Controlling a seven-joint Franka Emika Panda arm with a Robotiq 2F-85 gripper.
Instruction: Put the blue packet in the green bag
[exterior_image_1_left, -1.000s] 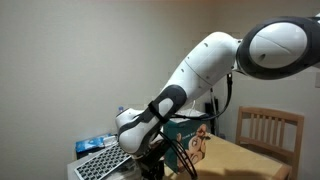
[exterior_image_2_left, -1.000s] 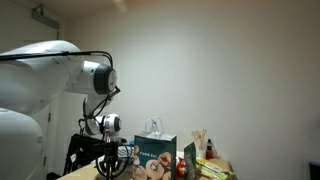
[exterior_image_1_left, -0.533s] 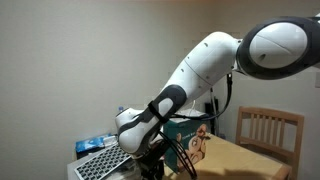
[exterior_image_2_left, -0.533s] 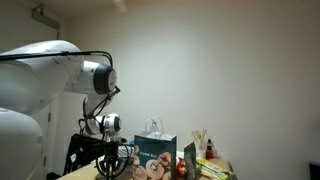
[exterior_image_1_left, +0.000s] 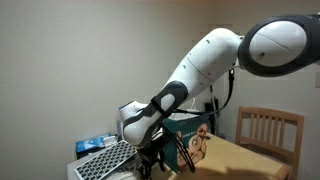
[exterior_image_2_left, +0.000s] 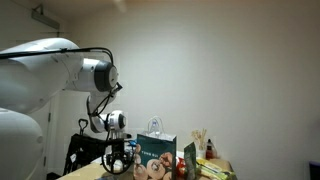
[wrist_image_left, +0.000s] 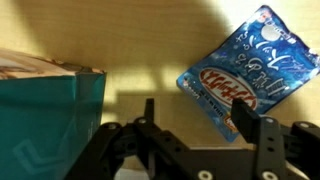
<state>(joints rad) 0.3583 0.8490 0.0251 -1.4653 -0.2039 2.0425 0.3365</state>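
My open fingers are slanted to the blue packet lying flat, so next I'll lower them and pinch its edge by the red logo before lifting it to the green bag.
In the wrist view the blue packet, bright blue with white and red lettering, lies flat on the wooden table at the upper right. The teal wall of the green bag fills the left. My gripper is open and empty; its right finger overlaps the packet's lower edge in the picture, and the bag stands just left of its left finger. In both exterior views the bag stands upright beside the lowered gripper.
A wooden chair stands past the table. A keyboard and a flat blue-and-white pack lie by the arm. Sticks in a holder and green and yellow packs sit beyond the bag.
The jaws have opened over the last half second. The wrist has lifted slightly and shifted a little toward the bag.
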